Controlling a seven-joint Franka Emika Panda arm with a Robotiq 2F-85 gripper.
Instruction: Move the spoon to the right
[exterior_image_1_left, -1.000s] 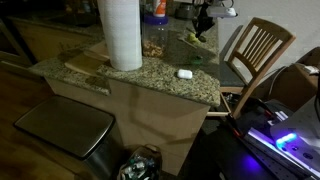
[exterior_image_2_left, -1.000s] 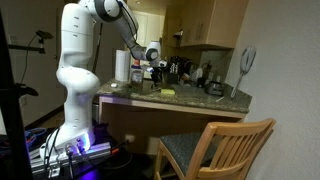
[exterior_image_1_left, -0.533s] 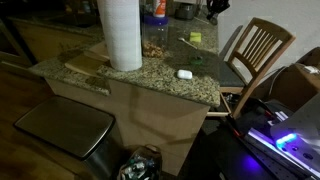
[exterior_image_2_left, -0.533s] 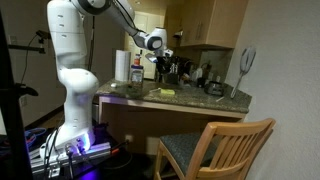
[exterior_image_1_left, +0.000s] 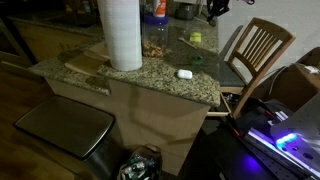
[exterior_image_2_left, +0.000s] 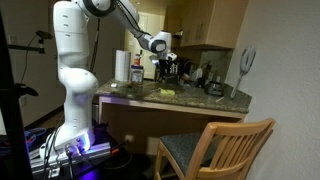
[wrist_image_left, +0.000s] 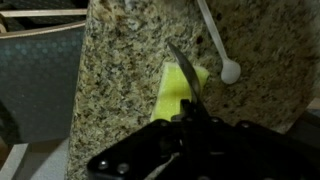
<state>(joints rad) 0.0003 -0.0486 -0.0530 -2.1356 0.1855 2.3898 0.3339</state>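
My gripper should go on moving the metal spoon (wrist_image_left: 184, 68), which it holds by its handle, to the open counter (exterior_image_2_left: 187, 97) past the yellow block until the spoon rests there.
A white spoon (wrist_image_left: 214, 38) lies on the granite counter (wrist_image_left: 120, 70), its bowl (wrist_image_left: 230, 72) next to a yellow sponge-like block (wrist_image_left: 180, 88). In the wrist view my gripper (wrist_image_left: 176, 55) hangs above the yellow block with its fingers pressed together and a thin grey object between them. In both exterior views the gripper (exterior_image_1_left: 212, 8) (exterior_image_2_left: 166, 58) is raised well above the counter. The yellow block shows there too (exterior_image_1_left: 195, 37) (exterior_image_2_left: 167, 93). The spoon shows as a thin pale stick beside the yellow block in the first exterior view.
A tall paper towel roll (exterior_image_1_left: 121, 32) and a wooden board (exterior_image_1_left: 88, 62) stand on the counter, with a jar (exterior_image_1_left: 154, 40) and a small white object (exterior_image_1_left: 184, 73). A wooden chair (exterior_image_1_left: 255, 50) stands by the counter edge. Kitchen items (exterior_image_2_left: 205, 80) crowd the back.
The gripper has risen from just above the counter to well above it and shifted slightly sideways. The spoon and yellow block stay on the counter.
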